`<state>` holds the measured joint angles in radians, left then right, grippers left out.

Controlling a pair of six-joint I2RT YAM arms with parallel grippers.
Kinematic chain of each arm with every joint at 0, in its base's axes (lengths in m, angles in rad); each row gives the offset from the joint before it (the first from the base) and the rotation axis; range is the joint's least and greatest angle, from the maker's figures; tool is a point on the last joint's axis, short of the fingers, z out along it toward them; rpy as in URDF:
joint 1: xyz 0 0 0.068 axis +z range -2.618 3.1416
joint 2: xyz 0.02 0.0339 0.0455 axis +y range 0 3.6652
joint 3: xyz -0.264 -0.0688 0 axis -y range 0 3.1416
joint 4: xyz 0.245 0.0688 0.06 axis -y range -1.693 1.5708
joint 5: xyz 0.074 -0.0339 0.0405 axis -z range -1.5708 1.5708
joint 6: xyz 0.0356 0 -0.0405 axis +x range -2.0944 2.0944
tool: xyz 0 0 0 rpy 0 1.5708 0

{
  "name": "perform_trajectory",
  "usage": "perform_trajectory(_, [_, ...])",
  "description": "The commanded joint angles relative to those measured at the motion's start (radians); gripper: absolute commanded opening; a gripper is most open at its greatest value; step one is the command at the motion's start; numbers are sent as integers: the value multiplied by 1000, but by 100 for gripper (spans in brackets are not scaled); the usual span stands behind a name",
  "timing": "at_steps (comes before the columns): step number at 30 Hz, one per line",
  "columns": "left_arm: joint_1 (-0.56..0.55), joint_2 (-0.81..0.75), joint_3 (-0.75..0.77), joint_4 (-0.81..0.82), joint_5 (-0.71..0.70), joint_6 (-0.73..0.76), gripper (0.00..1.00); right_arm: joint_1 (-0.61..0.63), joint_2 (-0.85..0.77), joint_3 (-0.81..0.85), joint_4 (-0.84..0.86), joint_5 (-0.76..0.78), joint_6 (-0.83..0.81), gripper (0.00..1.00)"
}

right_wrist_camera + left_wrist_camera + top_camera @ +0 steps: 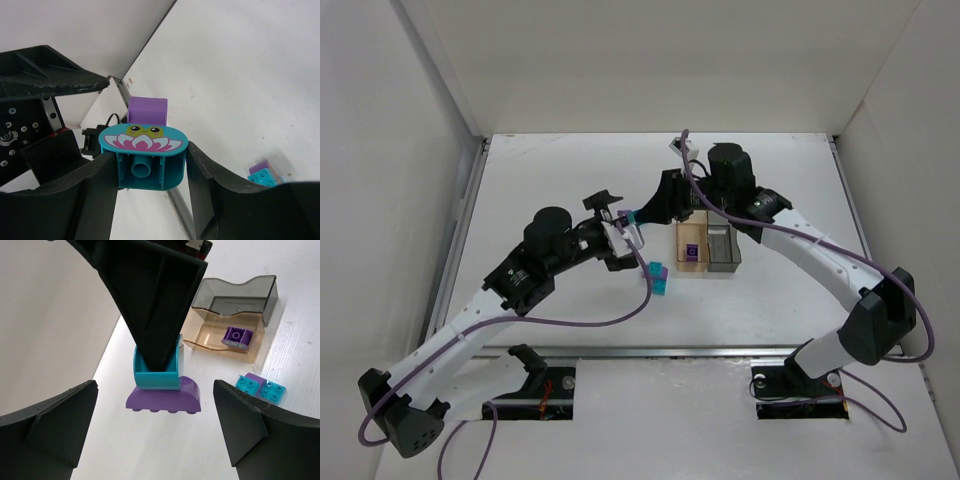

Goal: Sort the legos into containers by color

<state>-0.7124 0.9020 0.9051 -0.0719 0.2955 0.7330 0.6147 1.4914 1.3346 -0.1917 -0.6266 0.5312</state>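
The purple lego is stuck to the teal lego (159, 389). My left gripper needs to hold the purple lego (162, 401) while my right gripper pulls the teal lego away.
My right gripper (150, 167) is shut on a teal lego (145, 160) with a lotus print, and a purple lego (147, 111) is stuck to its far side. In the top view the right gripper (642, 216) holds this pair (633, 217) above the table, left of the containers. My left gripper (155, 390) is open, its jaws either side of the purple lego (165, 397) and teal lego (157, 375), not touching. The amber container (691, 262) holds one purple lego (237, 336). The grey container (723, 250) beside it looks empty.
Loose teal legos (248, 384) and a purple one (257, 379) lie together on the table (570, 170) near the containers, also seen in the top view (659, 278). White walls enclose the table at the back and sides.
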Motion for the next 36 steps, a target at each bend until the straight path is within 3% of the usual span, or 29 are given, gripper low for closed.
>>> perform_trajectory(1, [-4, -12, -9, 21, -36, 14, 100, -1, -37, 2, 64, -24, 6, 0])
perform_trajectory(19, [-4, 104, -2, 41, -93, 25, 100, -1, -65, -8, 64, -33, 6, 0])
perform_trajectory(24, [-4, 104, 28, 41, -93, 9, 74, -1, -56, -8, 64, -42, 6, 0])
perform_trajectory(32, [-4, 104, 64, 32, -62, -32, 77, -1, -46, -8, 64, -42, 6, 0])
perform_trajectory(36, [-4, 104, 64, 32, -53, -41, 61, -1, -46, -8, 64, -42, 6, 0])
